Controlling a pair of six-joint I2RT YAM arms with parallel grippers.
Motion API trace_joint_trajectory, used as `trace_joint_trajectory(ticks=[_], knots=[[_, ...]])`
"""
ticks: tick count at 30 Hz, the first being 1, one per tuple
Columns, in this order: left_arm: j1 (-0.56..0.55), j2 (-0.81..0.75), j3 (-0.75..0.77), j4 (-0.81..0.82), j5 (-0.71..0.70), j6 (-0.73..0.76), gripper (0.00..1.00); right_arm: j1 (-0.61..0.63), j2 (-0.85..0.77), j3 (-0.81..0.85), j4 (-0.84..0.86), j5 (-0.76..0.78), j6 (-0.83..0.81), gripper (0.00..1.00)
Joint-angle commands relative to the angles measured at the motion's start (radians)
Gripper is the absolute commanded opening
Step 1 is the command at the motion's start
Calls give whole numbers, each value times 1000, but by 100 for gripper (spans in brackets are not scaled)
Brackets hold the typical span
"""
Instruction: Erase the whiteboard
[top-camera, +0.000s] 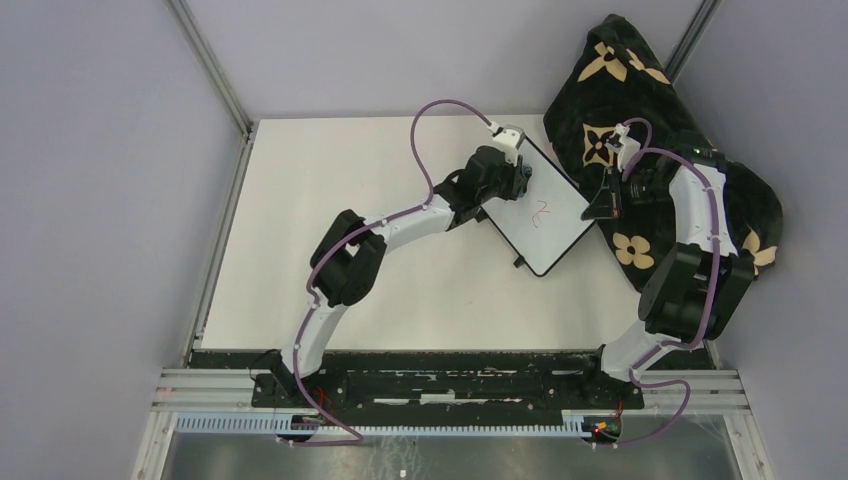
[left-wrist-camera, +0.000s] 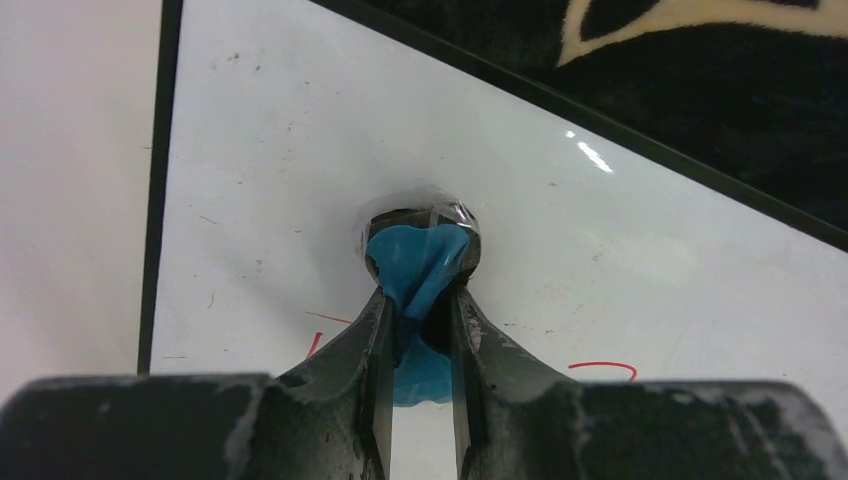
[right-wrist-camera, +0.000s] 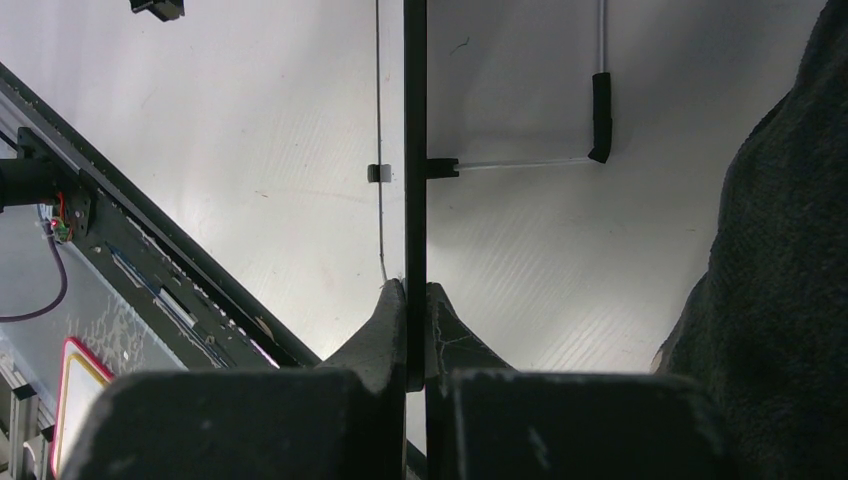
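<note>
The eraser pad rests on clear white surface (left-wrist-camera: 425, 180) past the red strokes (left-wrist-camera: 317, 342) beside my fingers, so next I wipe it back over those strokes with my left gripper.
The whiteboard (top-camera: 552, 237) lies tilted at the table's back right, its far side against the blanket, with a red scribble (top-camera: 541, 213) near its middle. My left gripper (top-camera: 522, 178) is shut on a small blue eraser pad (left-wrist-camera: 418, 262), whose round tip presses against the white surface (left-wrist-camera: 300, 150). Red strokes (left-wrist-camera: 603, 368) show just beside the fingers (left-wrist-camera: 372, 335). My right gripper (top-camera: 606, 205) is shut on the board's thin black edge (right-wrist-camera: 415, 150), seen end-on between its jaws. Two black feet (right-wrist-camera: 600, 100) stick out at the board's front left edge.
A black blanket with tan flowers (top-camera: 660, 120) is heaped at the back right, touching the board and close beside my right arm (right-wrist-camera: 790, 250). The arms' black base rail (top-camera: 430, 380) runs along the near edge. Grey walls close in both sides.
</note>
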Motion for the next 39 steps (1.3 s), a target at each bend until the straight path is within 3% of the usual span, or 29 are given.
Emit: trace_joint_trajectory(ticks=[1, 12, 39], knots=[[-81, -35, -23, 58, 126, -52, 3, 32, -15, 12, -3, -30, -79, 1], [-83, -67, -45, 25, 60, -9, 3, 32, -10, 16, -3, -31, -76, 0], [153, 24, -130, -8, 51, 0, 3, 31, -12, 19, -8, -33, -77, 0]])
